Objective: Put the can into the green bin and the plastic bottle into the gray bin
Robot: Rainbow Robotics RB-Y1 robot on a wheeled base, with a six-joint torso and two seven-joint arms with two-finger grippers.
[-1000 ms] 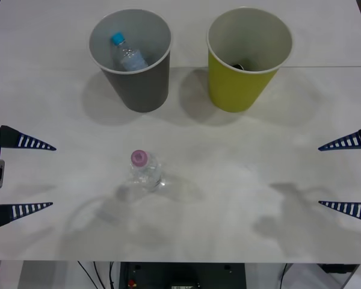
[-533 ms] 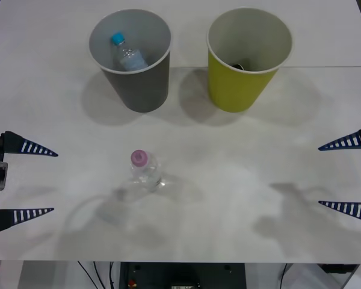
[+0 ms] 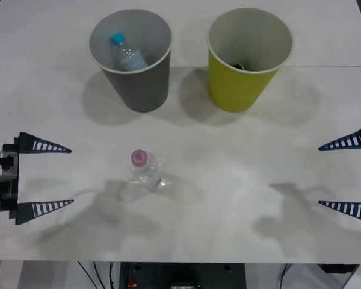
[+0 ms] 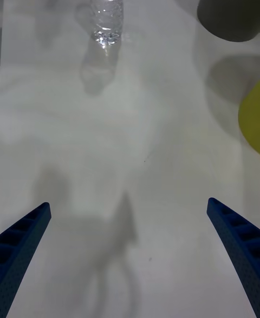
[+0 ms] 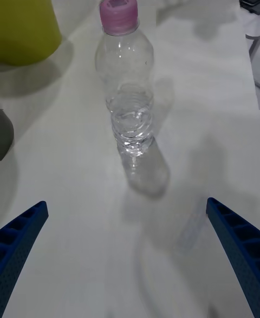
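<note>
I can see the blue-capped bottle (image 3: 129, 53) lying slanted with free space in the gray bin (image 3: 151, 41), so I expect it to move straighter when I drop the plastic bottle in.
The plastic bottle (image 3: 145, 168), clear with a pink cap, stands upright on the white table in front of the bins. It also stands ahead of my left fingers as bottle (image 5: 125, 79) and far off as bottle (image 4: 106, 4). My left gripper (image 3: 70, 176) is open at the table's left side, level with the bottle and well apart from it. Open too, my right gripper (image 3: 320, 175) waits at the right edge. The gray bin (image 3: 138, 84) stands at the back left, the green bin (image 3: 234, 90) at the back right. A small dark shape (image 3: 237, 65) lies low inside the green bin; whether it is the can is hidden by the rim.
A clear bottle with a blue cap (image 3: 125, 53) lies inside the gray bin. The white table (image 3: 228, 180) has open room between the bottle and my right gripper. The table's front edge (image 3: 180, 261) runs just below both grippers.
My left gripper has moved right, toward the pink-capped bottle, and stays open. The bottle, both bins and my right gripper have not moved.
</note>
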